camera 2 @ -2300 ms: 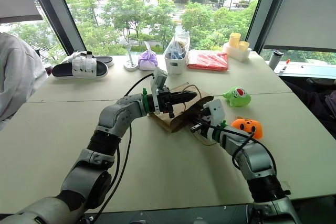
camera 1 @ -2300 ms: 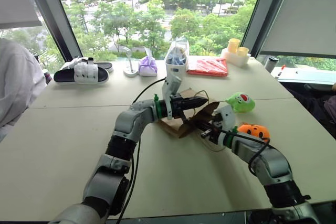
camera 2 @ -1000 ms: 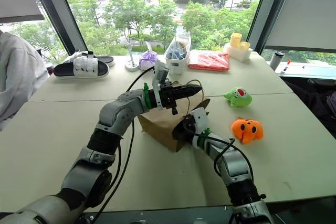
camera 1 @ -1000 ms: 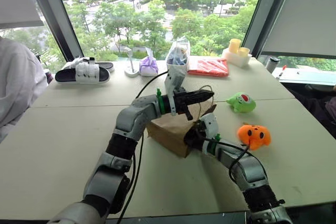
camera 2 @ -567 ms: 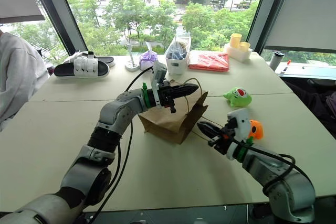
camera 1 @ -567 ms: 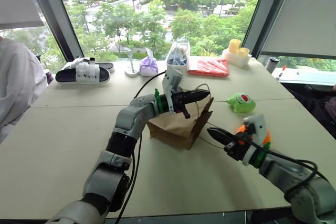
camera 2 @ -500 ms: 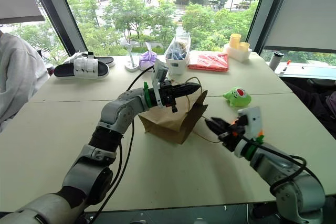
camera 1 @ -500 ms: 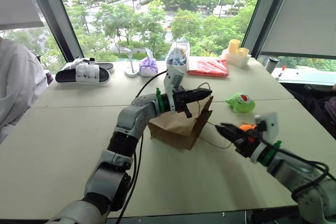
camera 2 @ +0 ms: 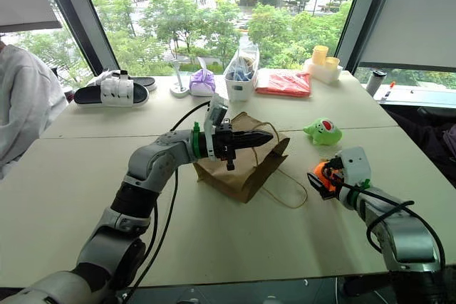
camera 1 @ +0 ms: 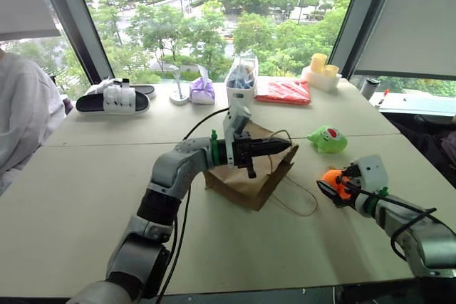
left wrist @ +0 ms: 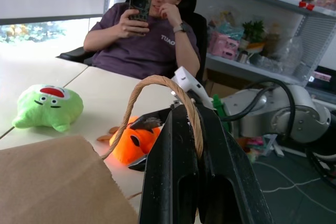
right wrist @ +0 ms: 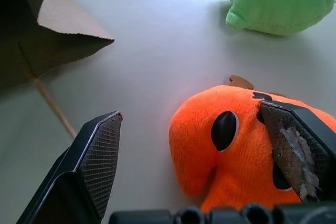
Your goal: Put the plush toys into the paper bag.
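The paper bag point(camera 1: 242, 181) should stay open around the orange plush toy when I bring the toy in sideways, because its opening point(camera 1: 276, 170) is wide open below the held handle.
The brown paper bag point(camera 1: 246, 176) lies tilted at the table's middle, its mouth facing right. My left gripper point(camera 1: 285, 149) is shut on the bag's upper twine handle point(left wrist: 157, 82) and holds it up. The other handle point(camera 1: 299, 201) trails loose on the table. The orange plush toy point(right wrist: 247, 145) sits to the right of the bag. My right gripper point(right wrist: 194, 116) is open around it, one finger against its far side, the other apart from it. The green plush toy point(camera 1: 328, 139) rests further back on the table.
Along the back edge are black-and-white slippers point(camera 1: 110, 97), a purple pouch point(camera 1: 202, 90), a clear bag of blue items point(camera 1: 241, 76), a red packet point(camera 1: 283, 91) and yellow cups point(camera 1: 319, 65). A person point(left wrist: 152, 35) sits beyond the table's right end; another in white point(camera 1: 21, 119) is at the left.
My right gripper left the bag's mouth, swung right to the orange toy and opened. My left gripper kept its hold on the handle and drew back slightly.
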`<state>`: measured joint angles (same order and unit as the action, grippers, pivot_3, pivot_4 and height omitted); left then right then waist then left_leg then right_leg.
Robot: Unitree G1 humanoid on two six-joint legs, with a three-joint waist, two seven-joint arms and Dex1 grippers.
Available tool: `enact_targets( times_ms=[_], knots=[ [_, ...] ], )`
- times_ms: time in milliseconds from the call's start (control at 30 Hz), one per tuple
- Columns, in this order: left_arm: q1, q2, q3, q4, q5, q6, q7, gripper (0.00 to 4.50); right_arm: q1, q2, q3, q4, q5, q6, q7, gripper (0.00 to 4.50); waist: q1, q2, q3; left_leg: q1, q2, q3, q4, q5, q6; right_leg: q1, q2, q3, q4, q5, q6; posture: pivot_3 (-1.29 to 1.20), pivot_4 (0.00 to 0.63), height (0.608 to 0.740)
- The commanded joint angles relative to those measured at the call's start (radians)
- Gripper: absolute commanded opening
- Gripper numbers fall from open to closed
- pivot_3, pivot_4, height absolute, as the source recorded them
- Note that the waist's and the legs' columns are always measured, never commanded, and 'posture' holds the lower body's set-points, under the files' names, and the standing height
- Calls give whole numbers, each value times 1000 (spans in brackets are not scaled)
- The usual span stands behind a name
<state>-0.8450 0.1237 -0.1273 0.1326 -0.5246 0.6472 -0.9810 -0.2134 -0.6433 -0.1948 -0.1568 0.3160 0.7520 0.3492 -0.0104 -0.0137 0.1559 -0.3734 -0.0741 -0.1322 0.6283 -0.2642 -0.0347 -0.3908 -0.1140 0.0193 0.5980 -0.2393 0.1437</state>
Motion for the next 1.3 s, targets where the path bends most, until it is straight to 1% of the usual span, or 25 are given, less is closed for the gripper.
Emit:
enact_targets(
  times_ms=[33, 67, 100, 133, 200, 267, 333, 367, 400, 433, 500, 567, 600, 733, 800, 933, 1000, 1100, 1200, 1267, 1300],
  knots=[
    [8, -11, -6, -54, -15, -4, 9, 0, -49, -36, 62, 105, -108, -14, -32, 4443, 0, 0, 0, 0, 0, 0, 0, 0, 0, 1, 0, 0, 0, 0, 0, 0, 150, 740],
    [11, -11, -5, -58, -15, -5, 10, 0, -58, -49, 86, 133, -144, -22, -41, 4443, 2, 0, 0, 0, 0, 0, 0, 0, 0, 1, 0, 0, 0, 0, 0, 0, 150, 740],
    [11, -11, -1, -61, -17, -6, 14, 0, -62, -60, 103, 151, -170, -34, -40, 3918, 3, 0, 0, 0, 0, 0, 0, 0, 0, 0, 0, 0, 0, 0, 0, 0, 150, 740],
    [10, -9, 4, -61, -19, -7, 15, 0, -61, -77, 125, 157, -197, -51, -33, 3609, 3, 0, 0, 0, 0, 0, 0, 0, 0, 0, 0, 0, 0, 0, 0, 0, 150, 740],
    [8, -3, 11, -60, -24, -7, 14, 0, -56, -97, 148, 162, -234, -78, -24, 2697, 2, 0, 0, 0, 0, 0, 0, 0, 0, 0, 0, 0, 0, 0, 0, 0, 150, 740],
    [3, 2, 19, -55, -31, -7, 14, 0, -45, -119, 169, 165, -275, -105, -20, 1616, 1, 0, 0, 0, 0, 0, 0, 0, 0, 0, 0, 0, 0, 0, 0, 0, 150, 740],
    [-4, 6, 28, -47, -39, -6, 13, 0, -37, -117, 153, 160, -282, -118, -21, 636, 1, 0, 0, 0, 0, 0, 0, 0, 0, 0, 0, 0, 0, 0, 0, 0, 150, 740],
    [-7, 7, 31, -44, -43, -5, 13, 0, -34, -114, 141, 154, -281, -124, -20, 240, 1, 0, 0, 0, 0, 0, 0, 0, 0, 0, 0, 0, 0, 0, 0, 0, 150, 740],
    [-11, 7, 35, -38, -48, -2, 11, 0, -26, -118, 125, 139, -273, -155, -3, 33, 3, 0, 0, 0, 0, 0, 0, 0, 0, 1, 0, 0, 0, 0, 0, 0, 150, 740],
    [-15, 9, 38, -33, -53, 1, 8, 0, -19, -122, 106, 118, -258, -189, 20, 33, 4, 0, 0, 0, 0, -1, 0, 0, 0, 1, 0, 0, 0, 0, 0, 0, 150, 740],
    [-27, 22, 44, -21, -68, 10, -11, 0, 0, -101, 24, 21, -148, -231, 106, 33, 3, 0, 0, 0, 0, -1, 0, 0, 0, 1, 0, 0, -1, 0, 0, 0, 150, 740],
    [-38, 39, 47, -14, -88, 24, -47, 0, 32, -93, -45, -115, -26, -230, 200, 33, -2, 0, 0, 0, 0, -1, 0, 0, 0, 0, 0, 0, -1, 0, 0, 0, 150, 740],
    [-41, 45, 48, -13, -95, 30, -58, 0, 44, -93, -62, -156, 7, -224, 225, 33, -4, 0, 0, 0, 0, -1, -1, 0, 0, 0, 0, 0, -1, 0, 0, 0, 150, 740],
    [-63, 59, 42, 18, -92, 26, -91, 0, 94, -119, -90, -361, 136, -106, 286, 33, -1, 0, 0, 0, 0, -1, -1, 0, 0, 0, 0, -1, -1, 0, 0, 0, 150, 740],
    [-72, 59, 39, 35, -87, 21, -102, 0, 108, -133, -76, -443, 174, -56, 295, 33, 0, 0, 0, 0, 0, -2, 0, 0, 0, 1, 0, -1, -1, 0, 0, 0, 150, 740],
    [-83, 47, 45, 49, -101, 29, -110, 0, 91, -168, 3, -473, 143, -32, 299, 33, 3, 0, 1, 0, 0, -1, 1, 0, 0, 1, 0, -1, -1, 0, 0, 0, 150, 740],
    [-86, 34, 57, 47, -119, 47, -100, 0, 64, -175, 67, -465, 109, -43, 296, 33, 2, 0, 1, 0, 0, -1, 1, 0, 0, 1, 0, -1, -1, 0, 0, 0, 150, 740],
    [-81, 27, 60, 19, -142, 78, -96, 0, 9, -156, 152, -447, 63, -52, 277, 33, -1, 0, 1, 0, 0, -1, 0, 0, 0, 0, 0, -1, -1, 0, 0, 0, 150, 740],
    [-67, 20, 62, -22, -177, 119, -91, 0, -66, -128, 266, -364, -27, -101, 267, 33, -5, 0, 1, 0, 0, -1, 0, 0, 0, -1, 0, -1, -1, 0, 0, 0, 150, 740],
    [-63, 17, 65, -37, -191, 136, -84, 0, -93, -117, 304, -320, -69, -131, 266, 33, -2, 0, 1, 0, 1, -1, -1, 0, 0, -1, 0, -1, 0, 0, 0, 0, 150, 740],
    [-61, 12, 74, -47, -208, 151, -74, 0, -136, -99, 341, -260, -117, -168, 256, 33, 0, 0, 0, 0, 0, -1, -1, 0, 0, -1, 0, -1, 0, 0, 0, 0, 150, 740]
  ],
)
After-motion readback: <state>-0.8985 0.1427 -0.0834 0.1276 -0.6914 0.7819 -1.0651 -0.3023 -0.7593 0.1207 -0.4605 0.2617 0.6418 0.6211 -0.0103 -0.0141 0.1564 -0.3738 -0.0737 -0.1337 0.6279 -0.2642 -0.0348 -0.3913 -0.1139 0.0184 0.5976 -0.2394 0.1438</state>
